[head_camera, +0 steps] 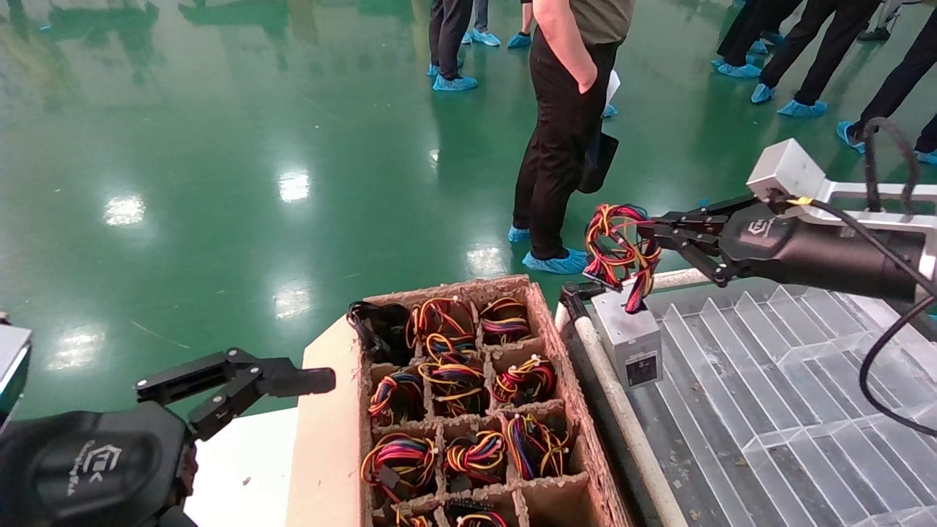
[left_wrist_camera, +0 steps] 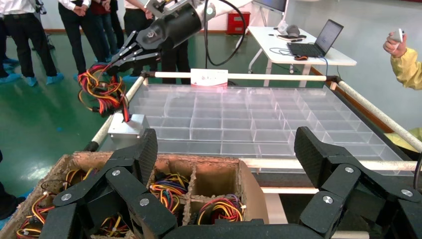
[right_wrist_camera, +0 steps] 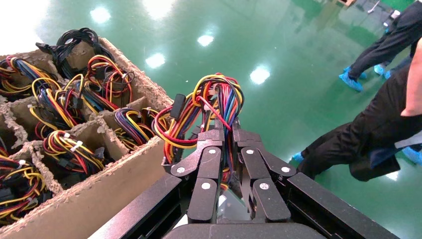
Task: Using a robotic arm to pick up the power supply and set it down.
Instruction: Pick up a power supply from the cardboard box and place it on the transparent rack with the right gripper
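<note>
The power supply (head_camera: pixel 628 338) is hanging upright inside the white rail, so the robot's right gripper goes on lowering it until it stands in the clear tray's corner (head_camera: pixel 647 395).
The power supply (head_camera: pixel 629 344) is a silver-grey metal box with a black label. It hangs by its looped red, yellow, orange and black wires (head_camera: pixel 618 249) at the left corner of the clear tray (head_camera: pixel 768 380). Whether it touches the tray I cannot tell. My right gripper (head_camera: pixel 648 238) is shut on that wire bundle (right_wrist_camera: pixel 219 94), and its fingertips (right_wrist_camera: pixel 215 133) pinch the strands. In the left wrist view the box (left_wrist_camera: pixel 127 125) dangles below the right gripper (left_wrist_camera: pixel 117 62). My left gripper (head_camera: pixel 238 380) stands open and holds nothing, low on the left beside the crate (left_wrist_camera: pixel 251 191).
A brown cardboard crate (head_camera: pixel 564 344) with compartments holds several more wire bundles (head_camera: pixel 454 380) beside the tray. A white rail (head_camera: pixel 622 417) runs between them. People stand on the green floor (head_camera: pixel 219 146) behind. A table with a laptop (left_wrist_camera: pixel 318 42) stands beyond the tray.
</note>
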Robot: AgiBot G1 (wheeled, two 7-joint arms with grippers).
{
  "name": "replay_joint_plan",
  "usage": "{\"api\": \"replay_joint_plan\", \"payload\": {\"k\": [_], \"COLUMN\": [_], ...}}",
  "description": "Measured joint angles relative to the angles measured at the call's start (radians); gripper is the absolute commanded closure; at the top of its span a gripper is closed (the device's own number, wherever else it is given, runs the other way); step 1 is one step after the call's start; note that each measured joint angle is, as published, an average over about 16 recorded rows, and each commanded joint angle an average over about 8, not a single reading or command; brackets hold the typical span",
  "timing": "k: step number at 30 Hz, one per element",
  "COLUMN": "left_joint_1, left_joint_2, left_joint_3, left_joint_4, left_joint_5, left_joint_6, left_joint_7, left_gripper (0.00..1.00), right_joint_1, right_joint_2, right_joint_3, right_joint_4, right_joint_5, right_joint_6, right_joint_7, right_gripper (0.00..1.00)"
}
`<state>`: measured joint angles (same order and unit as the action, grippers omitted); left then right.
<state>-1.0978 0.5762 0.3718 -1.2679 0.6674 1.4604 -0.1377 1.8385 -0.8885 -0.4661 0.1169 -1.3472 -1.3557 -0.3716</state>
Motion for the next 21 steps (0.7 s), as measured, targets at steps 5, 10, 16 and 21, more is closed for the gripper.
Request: {"api": "replay_joint_plan", "payload": {"k": [5, 10, 16, 21], "left_joint_1": [0.000, 0.000, 0.000, 0.000], "left_joint_2": [0.000, 0.000, 0.000, 0.000], "left_joint_3": [0.000, 0.000, 0.000, 0.000], "left_joint_4": [0.000, 0.000, 0.000, 0.000], "left_joint_5": [0.000, 0.000, 0.000, 0.000], "left_joint_6": [0.000, 0.000, 0.000, 0.000], "left_joint_7": [0.000, 0.000, 0.000, 0.000], "left_gripper": [0.00, 0.00, 0.00, 0.00], "right_joint_1": [0.000, -0.005, -0.020, -0.033], "right_joint_2": [-0.017, -0.031, -0.046, -0.056], "right_joint_3": [0.001, 0.003, 0.006, 0.009], "right_joint_4": [-0.044, -0.081, -0.112, -0.125], "right_joint_5": [0.001, 0.003, 0.006, 0.009], "right_joint_6": [0.038, 0.116, 0.226, 0.301], "right_joint_7": [-0.012, -0.019, -0.026, -0.029], "right_gripper": [1.00, 1.00, 1.00, 1.00]}}
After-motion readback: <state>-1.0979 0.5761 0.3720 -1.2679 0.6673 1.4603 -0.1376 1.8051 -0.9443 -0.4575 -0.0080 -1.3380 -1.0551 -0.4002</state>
